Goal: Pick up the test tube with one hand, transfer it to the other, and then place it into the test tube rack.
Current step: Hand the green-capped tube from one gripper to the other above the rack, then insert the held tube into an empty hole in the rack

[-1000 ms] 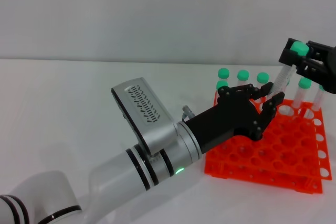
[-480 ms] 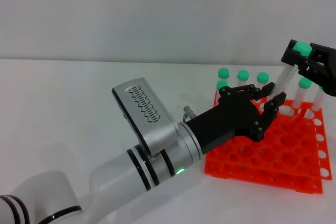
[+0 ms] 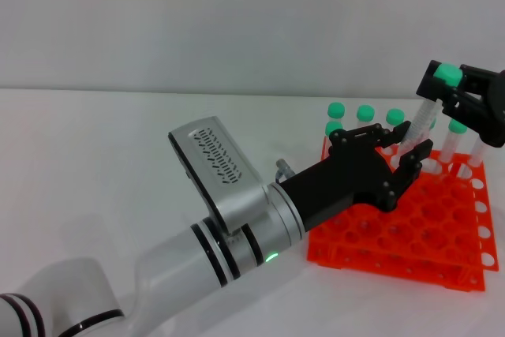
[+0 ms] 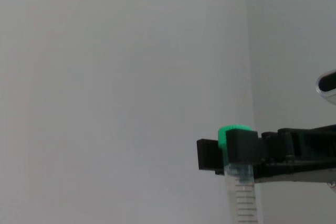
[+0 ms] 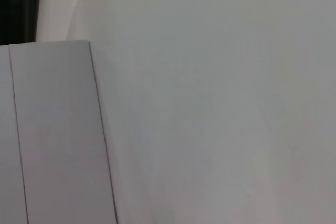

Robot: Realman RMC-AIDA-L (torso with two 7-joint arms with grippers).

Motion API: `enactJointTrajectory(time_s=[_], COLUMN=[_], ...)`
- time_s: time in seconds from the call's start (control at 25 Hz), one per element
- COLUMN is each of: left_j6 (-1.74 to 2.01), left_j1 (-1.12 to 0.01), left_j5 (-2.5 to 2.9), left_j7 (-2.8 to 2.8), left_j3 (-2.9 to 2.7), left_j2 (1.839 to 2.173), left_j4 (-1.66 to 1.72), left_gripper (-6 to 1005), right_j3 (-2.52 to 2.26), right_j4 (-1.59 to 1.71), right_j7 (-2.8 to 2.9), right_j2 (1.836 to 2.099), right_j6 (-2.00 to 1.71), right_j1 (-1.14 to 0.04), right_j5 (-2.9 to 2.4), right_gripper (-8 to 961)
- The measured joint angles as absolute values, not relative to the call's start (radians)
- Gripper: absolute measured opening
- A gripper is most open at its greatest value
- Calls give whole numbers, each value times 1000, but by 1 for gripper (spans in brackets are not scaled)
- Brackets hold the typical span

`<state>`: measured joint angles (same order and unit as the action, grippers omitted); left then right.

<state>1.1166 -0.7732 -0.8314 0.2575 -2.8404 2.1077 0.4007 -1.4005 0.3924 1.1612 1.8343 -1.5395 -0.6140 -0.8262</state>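
Observation:
My left gripper's open fingers are around the test tube's lower end (image 3: 411,140). Next, my left gripper moves away to the open table (image 3: 75,183) before my right gripper lowers the test tube.
In the head view the test tube (image 3: 420,120), clear with a green cap (image 3: 448,75), hangs tilted above the back of the orange test tube rack (image 3: 418,226). My right gripper (image 3: 451,88), at the far right, is shut on it just below the cap. The tube's lower end sits between the forked fingers of my left gripper (image 3: 404,144), which is only slightly open over the rack. The left wrist view shows the same tube (image 4: 244,192) held by the right gripper (image 4: 233,153) against a plain wall. Nothing of the task shows in the right wrist view.
Several other green-capped tubes (image 3: 364,114) stand in the rack's back rows, close behind and beside my left gripper. The thick white-and-silver left arm (image 3: 237,226) crosses the white table (image 3: 102,155) from the lower left. Open table lies left of the rack.
My left gripper's fingers have spread slightly wider around the tube's lower end. The right gripper and the tube have shifted only a little.

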Motion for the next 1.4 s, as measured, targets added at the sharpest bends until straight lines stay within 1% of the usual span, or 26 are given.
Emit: enactJointTrajectory(time_s=[0.16, 0.24, 0.48, 0.6, 0.68, 0.72, 0.76, 0.96, 1.08, 1.2, 1.4], left_j6=[1116, 1116, 1118, 1120, 1132, 1139, 1165, 1317, 1353, 1373, 1381], left_j1=[-767, -762, -729, -683, -632, -610, -575, -395, -313, -265, -245], left_j5=[-830, -832, -835, -835, -836, -836, -837, -839, -838, -839, -857], left_j7=[258, 258, 246, 189, 159, 156, 158, 156, 161, 163, 164], left_j3=[-2840, -2840, -2821, -2777, -2722, -2701, -2666, -2526, -2455, -2407, -2394], left_j2=[2108, 2108, 2107, 2105, 2100, 2098, 2096, 2093, 2092, 2092, 2091], left_j4=[401, 401, 400, 402, 404, 404, 403, 382, 353, 320, 277], left_gripper=[199, 281, 437, 580, 676, 685, 694, 740, 767, 771, 762], right_j3=[-1400, -1397, -1369, -1341, -1338, -1338, -1335, -1301, -1306, -1324, -1363], right_j4=[399, 401, 404, 405, 405, 405, 405, 419, 427, 428, 419], right_j7=[1160, 1160, 1142, 1127, 1121, 1117, 1100, 980, 942, 907, 889], right_j2=[1839, 1841, 1849, 1857, 1865, 1870, 1884, 1963, 1992, 2009, 2012], right_j6=[-1541, -1541, -1527, -1505, -1481, -1468, -1448, -1362, -1321, -1270, -1208], right_j1=[-613, -613, -614, -609, -607, -607, -607, -608, -608, -613, -625], right_j5=[-826, -826, -821, -822, -822, -822, -820, -821, -829, -835, -835], right_gripper=[256, 256, 257, 257, 258, 258, 258, 259, 259, 259, 260])
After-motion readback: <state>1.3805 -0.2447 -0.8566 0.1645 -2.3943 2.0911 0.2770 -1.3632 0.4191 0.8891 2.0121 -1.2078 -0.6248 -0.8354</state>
